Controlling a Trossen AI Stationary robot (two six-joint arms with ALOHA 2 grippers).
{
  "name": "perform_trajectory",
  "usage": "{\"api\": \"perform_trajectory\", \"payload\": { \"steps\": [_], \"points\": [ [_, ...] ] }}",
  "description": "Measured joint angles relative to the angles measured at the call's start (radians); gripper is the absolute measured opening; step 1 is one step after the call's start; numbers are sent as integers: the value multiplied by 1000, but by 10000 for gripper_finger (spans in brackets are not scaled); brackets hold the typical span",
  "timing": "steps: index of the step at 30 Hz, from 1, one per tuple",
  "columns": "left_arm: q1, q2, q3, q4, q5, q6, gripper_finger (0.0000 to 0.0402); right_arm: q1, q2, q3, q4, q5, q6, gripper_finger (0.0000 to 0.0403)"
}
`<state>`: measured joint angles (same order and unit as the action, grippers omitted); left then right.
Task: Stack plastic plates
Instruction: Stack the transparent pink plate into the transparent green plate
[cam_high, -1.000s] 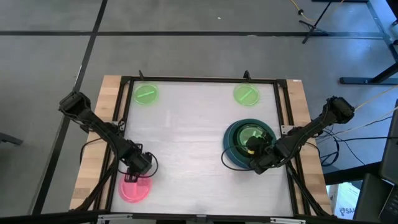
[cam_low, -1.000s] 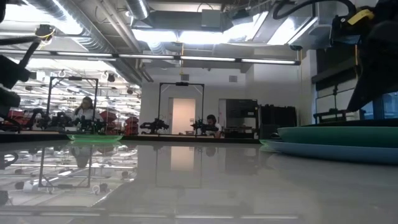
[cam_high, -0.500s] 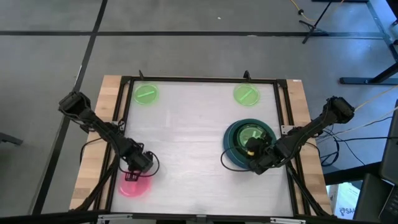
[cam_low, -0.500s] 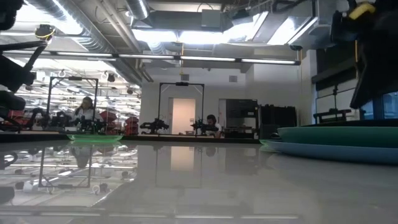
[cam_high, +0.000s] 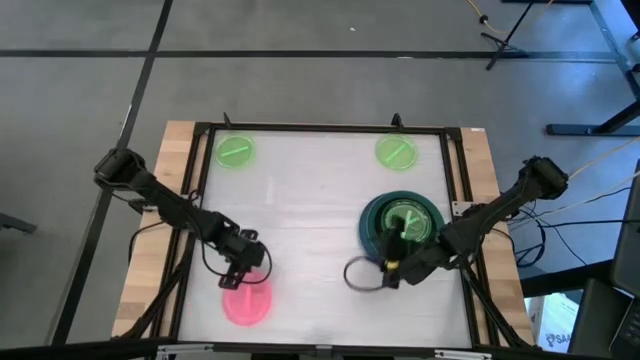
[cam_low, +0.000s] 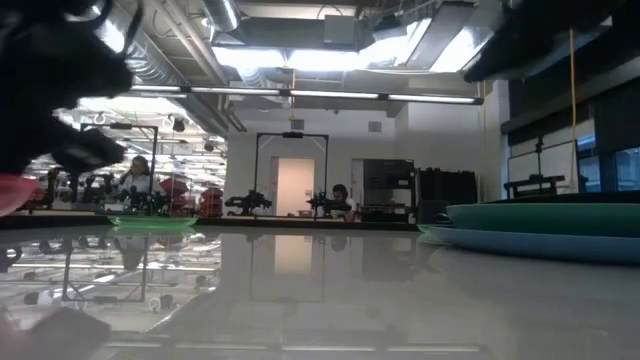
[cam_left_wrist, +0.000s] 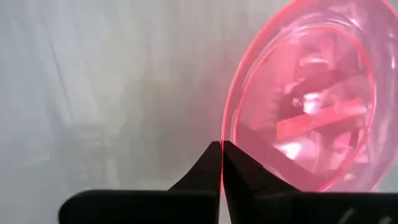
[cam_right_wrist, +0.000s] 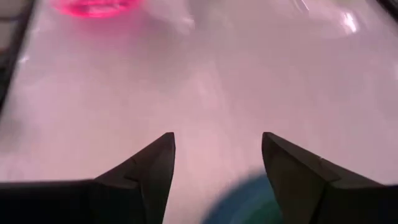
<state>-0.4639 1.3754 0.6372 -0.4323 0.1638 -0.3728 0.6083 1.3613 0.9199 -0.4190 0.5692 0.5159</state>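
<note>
The pink plate (cam_high: 247, 302) is narrower than the teal-green plate's rim (cam_high: 371, 228), so I expect it to nest inside that rim when the robot lowers it onto the stack.
A pink plate (cam_high: 247, 303) is near the table's front left, with my left gripper (cam_high: 243, 272) shut on its far rim. At the right stands a stack: a slate-blue plate (cam_high: 366, 245) at the bottom, a teal-green plate (cam_high: 372, 222) on it and a lime-green plate (cam_high: 405, 218) on top. My right gripper (cam_high: 386, 274) stands open just off the stack's near left edge, holding nothing. Two more lime-green plates (cam_high: 235, 152) (cam_high: 396, 152) lie flat at the far edge. My left gripper pinches the pink plate's rim (cam_left_wrist: 225, 134) at its far side between the two fingertips. The fingers slant down from the far left. The rim (cam_low: 6, 192) shows above the table top in the low view. Whether the plate's near edge touches the table, I cannot tell.
A black frame (cam_high: 320, 129) runs around the white table top, with wooden boards (cam_high: 150, 250) outside it. A cable loop (cam_high: 358, 275) hangs by my right gripper. Open table lies between the pink plate and the stack.
My left gripper has shut on the pink plate's rim and gone toward the table's right edge, taking the plate with it and raising it. My right gripper has left the top of the stack and gone toward the near left, staying open.
</note>
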Motion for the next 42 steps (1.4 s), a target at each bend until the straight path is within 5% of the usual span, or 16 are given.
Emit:
{"api": "perform_trajectory", "payload": {
  "steps": [12, 18, 28, 42],
  "points": [
    [144, 0, 3, 227, -72, 210, 0, -8, 260, -2, 624, -75, -818, 230],
    [223, 0, 3, 302, -70, 253, 0, -70, 363, -1, 779, -130, -968, 230],
    [339, 0, 3, 315, -71, 230, 0, -162, 512, 145, 708, -268, -1093, 206],
    [402, 95, 5, 323, -41, 222, 0, -194, 604, 236, 506, -221, -1131, 126]
  ]
}}
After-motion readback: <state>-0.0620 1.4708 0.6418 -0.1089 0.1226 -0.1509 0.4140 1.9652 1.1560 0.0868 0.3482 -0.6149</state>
